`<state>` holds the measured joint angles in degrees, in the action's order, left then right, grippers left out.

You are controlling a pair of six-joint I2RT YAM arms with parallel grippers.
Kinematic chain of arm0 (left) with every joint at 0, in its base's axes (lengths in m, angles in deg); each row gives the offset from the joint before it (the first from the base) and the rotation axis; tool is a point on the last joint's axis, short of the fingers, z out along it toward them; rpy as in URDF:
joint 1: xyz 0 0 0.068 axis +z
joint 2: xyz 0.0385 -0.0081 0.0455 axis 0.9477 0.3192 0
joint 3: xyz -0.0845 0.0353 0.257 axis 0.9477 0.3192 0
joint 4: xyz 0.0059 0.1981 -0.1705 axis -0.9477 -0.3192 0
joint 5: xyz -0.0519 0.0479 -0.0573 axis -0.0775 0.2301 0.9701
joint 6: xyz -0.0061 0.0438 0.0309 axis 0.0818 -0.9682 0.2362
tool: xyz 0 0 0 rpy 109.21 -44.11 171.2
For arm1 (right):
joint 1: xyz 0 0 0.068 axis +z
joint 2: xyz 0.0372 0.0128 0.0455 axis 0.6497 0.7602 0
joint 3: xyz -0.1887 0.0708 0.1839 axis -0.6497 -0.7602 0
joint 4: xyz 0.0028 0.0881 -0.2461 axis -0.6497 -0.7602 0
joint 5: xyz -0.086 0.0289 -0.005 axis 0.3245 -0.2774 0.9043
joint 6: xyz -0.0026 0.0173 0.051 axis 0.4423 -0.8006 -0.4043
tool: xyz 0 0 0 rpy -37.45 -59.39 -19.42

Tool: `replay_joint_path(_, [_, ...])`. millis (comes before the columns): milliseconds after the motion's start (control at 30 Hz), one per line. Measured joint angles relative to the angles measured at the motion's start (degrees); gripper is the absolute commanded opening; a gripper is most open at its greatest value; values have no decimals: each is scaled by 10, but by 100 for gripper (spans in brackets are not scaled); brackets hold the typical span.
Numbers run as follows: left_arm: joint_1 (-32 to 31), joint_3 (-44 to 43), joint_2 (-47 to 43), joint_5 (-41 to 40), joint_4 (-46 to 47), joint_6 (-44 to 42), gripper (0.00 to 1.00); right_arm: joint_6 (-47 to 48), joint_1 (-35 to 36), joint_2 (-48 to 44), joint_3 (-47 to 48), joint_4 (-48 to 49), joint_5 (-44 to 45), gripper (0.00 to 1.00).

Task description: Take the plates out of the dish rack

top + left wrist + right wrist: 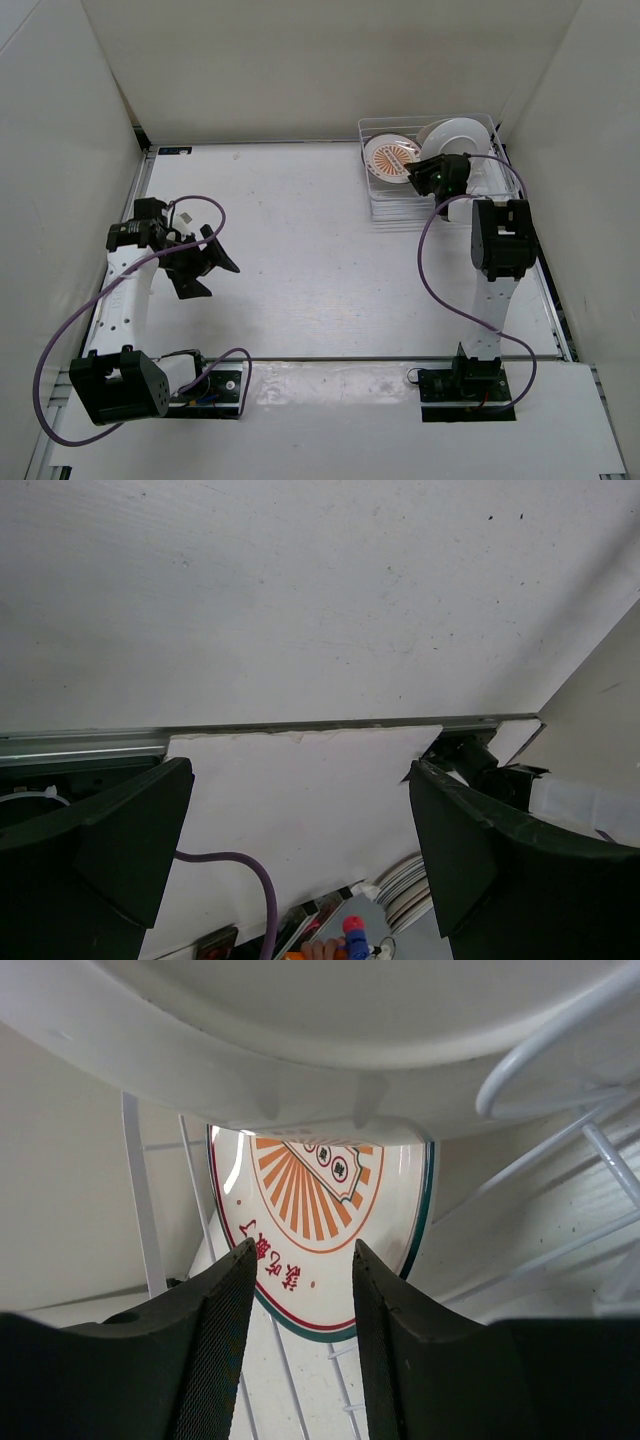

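Both fingers of my right gripper point at the sunburst plate's flat side [302, 1210]. Next, I move over until they are on either side of the plate's green rim [423, 1210], and only then close and lift.
The dish rack [395, 215] of thin white wire stands at the table's far right. An orange sunburst plate [392, 155] leans in its left part, and a white plate [462, 135] stands on edge to its right. My right gripper [415, 180] reaches into the rack between them. In the right wrist view the right gripper [303, 1260] is open with nothing between its fingers; the sunburst plate [315, 1200] stands just beyond the tips, and the white plate [350, 1020] fills the top. My left gripper [222, 281] hovers wide open over the left of the table, far from the rack.
White walls close in the table on three sides. Rack wires [140, 1190] rise beside the right fingers. Purple cables [430, 260] loop from both arms. In the left wrist view the left gripper [300, 830] faces bare table and, past its edge, a stack of plates [405, 885].
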<state>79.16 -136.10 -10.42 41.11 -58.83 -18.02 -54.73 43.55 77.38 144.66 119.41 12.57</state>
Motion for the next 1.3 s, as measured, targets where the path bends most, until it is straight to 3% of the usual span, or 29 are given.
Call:
replay_joint_path(200, [0,-3,10,5,0,0,100,13,0,-1,4,-9,-5,47])
replay_joint_path(433, [0,-3,10,11,1,0,100,108,-2,-50,0,-135,0,47])
replay_joint_path(633, [0,-3,11,15,1,0,100,135,-3,-71,-14,-163,20,48])
replay_joint_path(900, [0,-3,11,18,0,-2,100,108,-3,-27,10,-138,17,48])
replay_joint_path(1300, [0,-3,11,19,-2,-6,100,9,-5,28,42,-17,4,39])
